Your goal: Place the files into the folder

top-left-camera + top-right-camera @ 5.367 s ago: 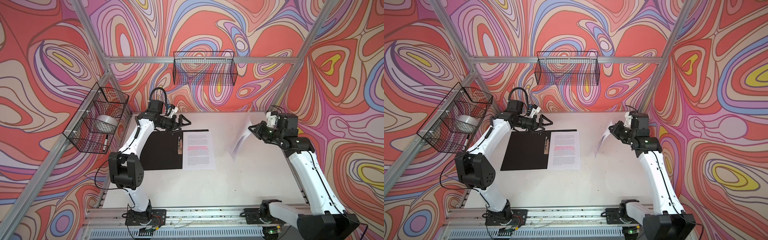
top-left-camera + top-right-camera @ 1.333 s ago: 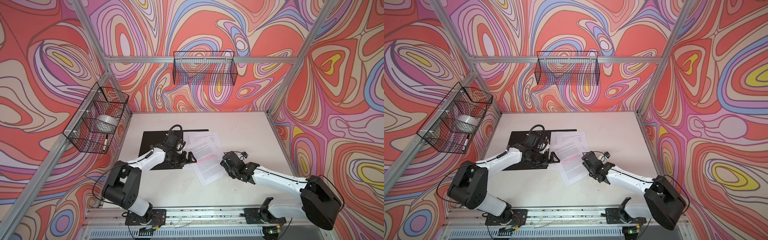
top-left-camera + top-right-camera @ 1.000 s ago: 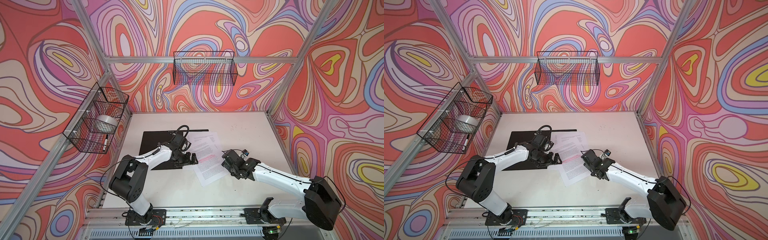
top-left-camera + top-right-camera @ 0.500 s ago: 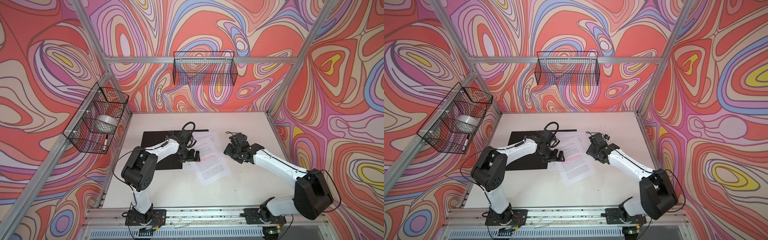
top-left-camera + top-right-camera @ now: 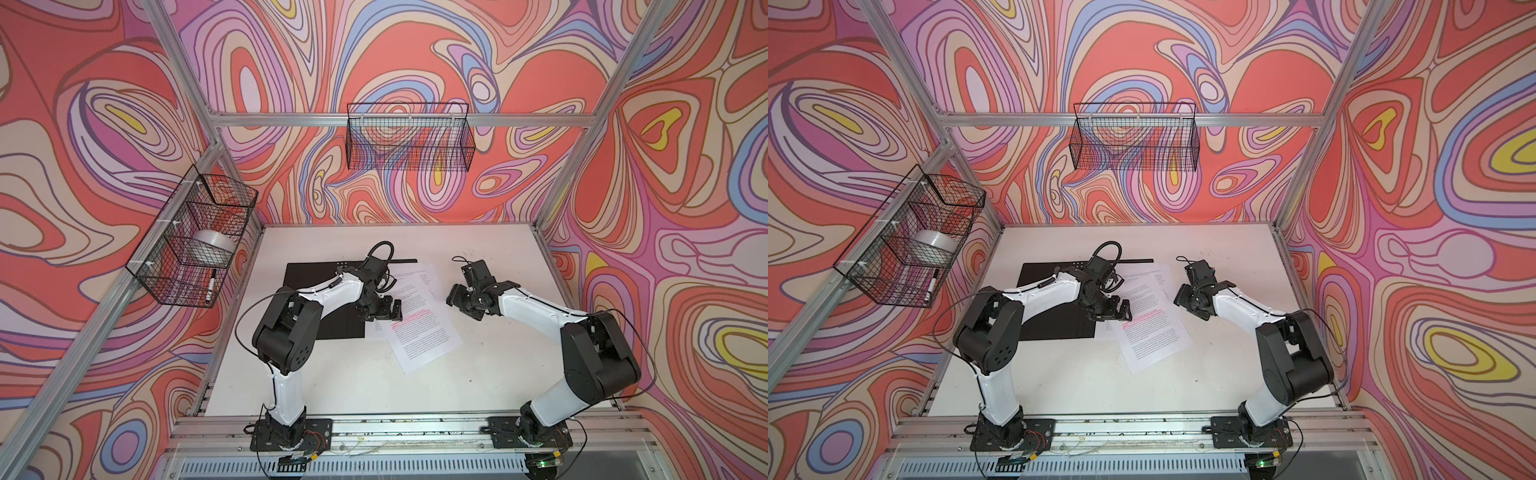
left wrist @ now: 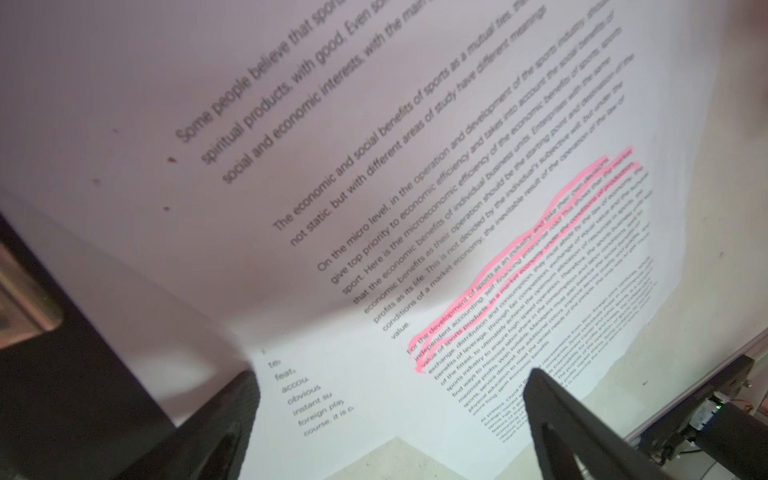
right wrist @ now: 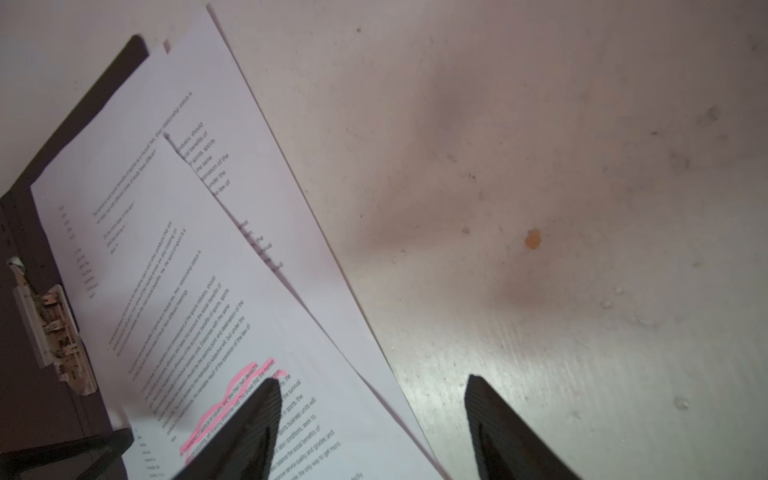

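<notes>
Next, my left gripper moves to the sheet's edge near the top sheet's front corner and turns the sheet square, because that corner slants past the folder.
The folder lies open on the table, black inside up, with its metal spine clip showing in the right wrist view. The sheets are white and printed, fanned over the folder's right half and onto the table. The top sheet carries pink highlighted lines and is skewed toward the front. My left gripper hovers open over the sheets' left edge, nothing between its fingers. My right gripper is open beside the sheets' right edge, one finger over paper, one over bare table.
On the left wall hangs a wire basket with a tape roll and a marker. Another wire basket is mounted on the back wall. Aluminium frame posts and a front rail bound the white table.
My right arm has swung from the sheets' front right corner back to their right side, its jaws opening. My left gripper has come down over the sheets' left edge.
</notes>
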You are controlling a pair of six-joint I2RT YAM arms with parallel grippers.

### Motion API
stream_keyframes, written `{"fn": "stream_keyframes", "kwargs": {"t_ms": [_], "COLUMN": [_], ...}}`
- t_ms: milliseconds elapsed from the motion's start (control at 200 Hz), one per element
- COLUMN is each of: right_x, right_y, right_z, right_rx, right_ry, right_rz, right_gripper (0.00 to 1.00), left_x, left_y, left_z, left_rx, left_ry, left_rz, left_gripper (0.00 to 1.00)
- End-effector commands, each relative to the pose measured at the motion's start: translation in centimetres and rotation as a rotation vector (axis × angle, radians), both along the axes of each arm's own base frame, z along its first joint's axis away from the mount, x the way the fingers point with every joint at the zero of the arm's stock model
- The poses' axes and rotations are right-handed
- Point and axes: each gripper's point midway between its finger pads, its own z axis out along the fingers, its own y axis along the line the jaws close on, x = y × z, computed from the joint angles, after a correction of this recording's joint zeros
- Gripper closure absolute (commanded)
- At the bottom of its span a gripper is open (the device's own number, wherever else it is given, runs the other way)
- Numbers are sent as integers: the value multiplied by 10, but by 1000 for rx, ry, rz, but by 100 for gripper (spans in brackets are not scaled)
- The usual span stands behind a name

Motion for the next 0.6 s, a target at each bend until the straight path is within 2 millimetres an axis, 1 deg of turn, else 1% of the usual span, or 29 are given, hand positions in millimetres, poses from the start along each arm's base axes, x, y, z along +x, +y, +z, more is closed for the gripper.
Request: {"fn": "stream_keyframes", "kwargs": {"t_ms": [0, 80, 190, 366, 431, 516, 591], "right_x": [11, 14, 15, 11, 10, 10, 7], "right_y": [15, 20, 22, 19, 17, 15, 15], "right_z": [-2, -3, -7, -11, -12, -12, -10], "right_rx": [71, 117, 122, 101, 93, 80, 76], "right_ry": [-26, -38, -27, -9, -3, -3, 17], "right_rz": [48, 42, 44, 51, 50, 52, 61], "right_gripper": [27, 26, 27, 27, 27, 27, 27], "left_x": [9, 15, 23, 37, 42, 40, 28], "left_y": [-2, -5, -11, -17, -18, -12, 3], "left_z": [-2, -1, 0, 2, 7, 20, 29], "left_rx": [17, 14, 1, -10, -5, 12, 59], "left_ry": [-21, -30, -43, -74, -92, -92, -81], "left_rz": [-7, -8, -4, -8, -14, -2, 26], "left_gripper": [0, 0, 0, 0, 0, 0, 0]}}
